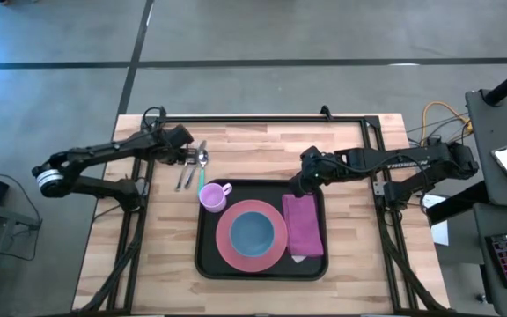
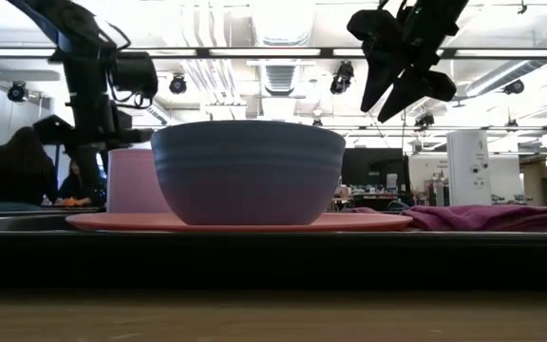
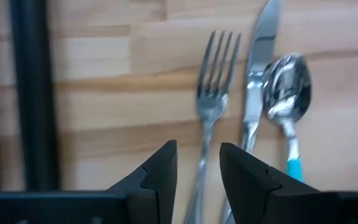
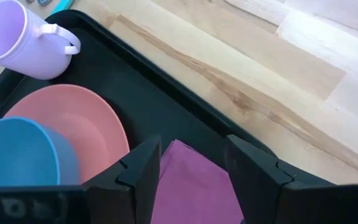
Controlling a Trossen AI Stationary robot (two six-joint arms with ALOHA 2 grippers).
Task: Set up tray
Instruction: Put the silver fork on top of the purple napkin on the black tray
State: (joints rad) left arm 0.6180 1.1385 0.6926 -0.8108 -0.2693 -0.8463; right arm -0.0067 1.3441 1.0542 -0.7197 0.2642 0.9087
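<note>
I should continue lowering my left gripper until its open fingers straddle the fork's handle (image 3: 202,158), then close: the handle runs between them, with a gap to the knife.
The black tray (image 1: 199,255) lies mid-table and carries a pink plate (image 1: 227,246) with a blue bowl (image 1: 252,232), a lilac cup (image 1: 213,195) and a folded magenta napkin (image 1: 304,227). A fork (image 3: 213,99), a knife (image 3: 257,81) and a teal-handled spoon (image 3: 286,87) lie side by side on the wood off the tray's far left corner. My left gripper (image 3: 197,155) is open, its fingers still well above the fork. My right gripper (image 4: 194,155) is open and raised (image 2: 397,90) over the napkin's far end (image 4: 185,180).
A black metal frame (image 1: 262,118) runs along the table's far edge and down both sides. Bare wood (image 1: 148,246) lies left of the tray, and more (image 1: 359,246) lies to its right. People and equipment show in the room behind the table (image 2: 17,161).
</note>
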